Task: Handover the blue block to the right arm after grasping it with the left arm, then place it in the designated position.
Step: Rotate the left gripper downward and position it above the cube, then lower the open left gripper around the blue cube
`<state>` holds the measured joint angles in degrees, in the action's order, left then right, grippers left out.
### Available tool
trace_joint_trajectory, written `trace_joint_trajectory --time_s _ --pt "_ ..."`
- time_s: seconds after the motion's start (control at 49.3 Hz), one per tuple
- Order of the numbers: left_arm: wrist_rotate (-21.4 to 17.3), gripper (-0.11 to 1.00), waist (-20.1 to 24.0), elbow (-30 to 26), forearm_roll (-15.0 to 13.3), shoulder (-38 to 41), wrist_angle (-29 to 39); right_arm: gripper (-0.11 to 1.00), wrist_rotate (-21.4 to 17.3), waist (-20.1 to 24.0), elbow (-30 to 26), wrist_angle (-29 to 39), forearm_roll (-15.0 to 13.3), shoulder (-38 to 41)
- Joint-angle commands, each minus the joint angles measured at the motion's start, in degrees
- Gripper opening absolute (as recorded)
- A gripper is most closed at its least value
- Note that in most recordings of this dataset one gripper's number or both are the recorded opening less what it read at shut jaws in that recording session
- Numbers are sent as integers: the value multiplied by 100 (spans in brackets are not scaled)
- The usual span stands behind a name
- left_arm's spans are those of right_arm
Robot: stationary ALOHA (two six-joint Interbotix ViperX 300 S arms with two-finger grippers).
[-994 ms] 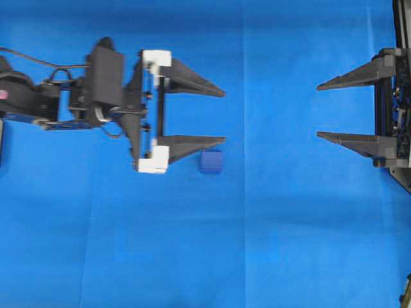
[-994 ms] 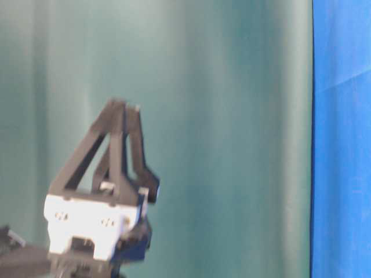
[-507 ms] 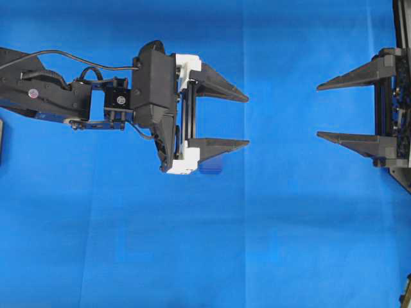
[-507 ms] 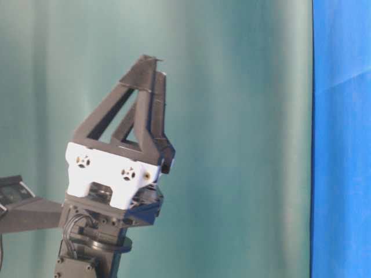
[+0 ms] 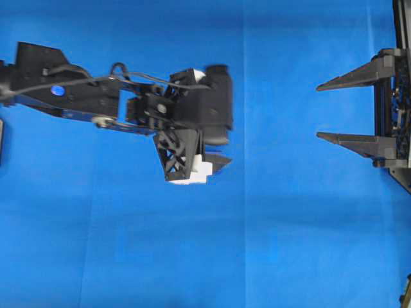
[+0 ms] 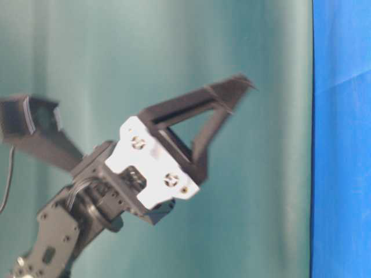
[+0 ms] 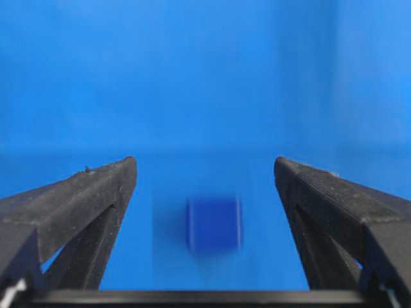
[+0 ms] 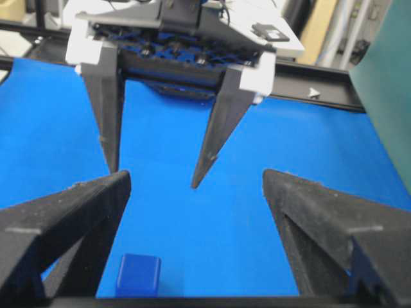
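The blue block (image 7: 214,224) is out of line with the fingers of my slanted left gripper, so I should turn that gripper straight down over the block (image 5: 220,162) before I lower it to grasp.
The blue block (image 7: 214,223) lies on the blue cloth, blurred in the left wrist view, low between the two black fingers of my left gripper (image 7: 204,163). That gripper is open and points down over the block without touching it. From the right wrist view the left gripper (image 8: 154,176) hangs with its tips above the cloth, and the block (image 8: 138,274) sits nearer the camera. In the overhead view the left arm (image 5: 186,119) covers the block. My right gripper (image 5: 319,110) waits open and empty at the right edge.
Blue cloth (image 5: 270,231) covers the table. A green backdrop (image 6: 266,174) fills the table-level view behind the tilted left gripper (image 6: 232,95). A black frame rail and room clutter (image 8: 321,96) lie beyond the far table edge.
The left arm has reached right and tipped its gripper from level to pointing down over the block, which is now hidden from overhead. The right gripper has not moved.
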<state>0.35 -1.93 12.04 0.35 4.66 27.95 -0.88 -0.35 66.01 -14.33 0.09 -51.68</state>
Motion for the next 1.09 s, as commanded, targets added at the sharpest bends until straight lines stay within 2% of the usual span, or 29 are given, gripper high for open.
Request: trace_joint_trajectory --time_s 0.0,0.122,0.264,1.075 --pt "9 92 -70 -519 9 53 853 97 -9 -9 -158 -9 18 35" --pt "0 92 -79 -976 9 272 1784 97 -9 0 -158 0 18 44" --pt "-26 92 -70 -1239 26 396 2145 97 0 -9 -149 0 18 53" --pt "0 92 -53 -1248 35 413 2118 97 0 -9 -149 26 26 79"
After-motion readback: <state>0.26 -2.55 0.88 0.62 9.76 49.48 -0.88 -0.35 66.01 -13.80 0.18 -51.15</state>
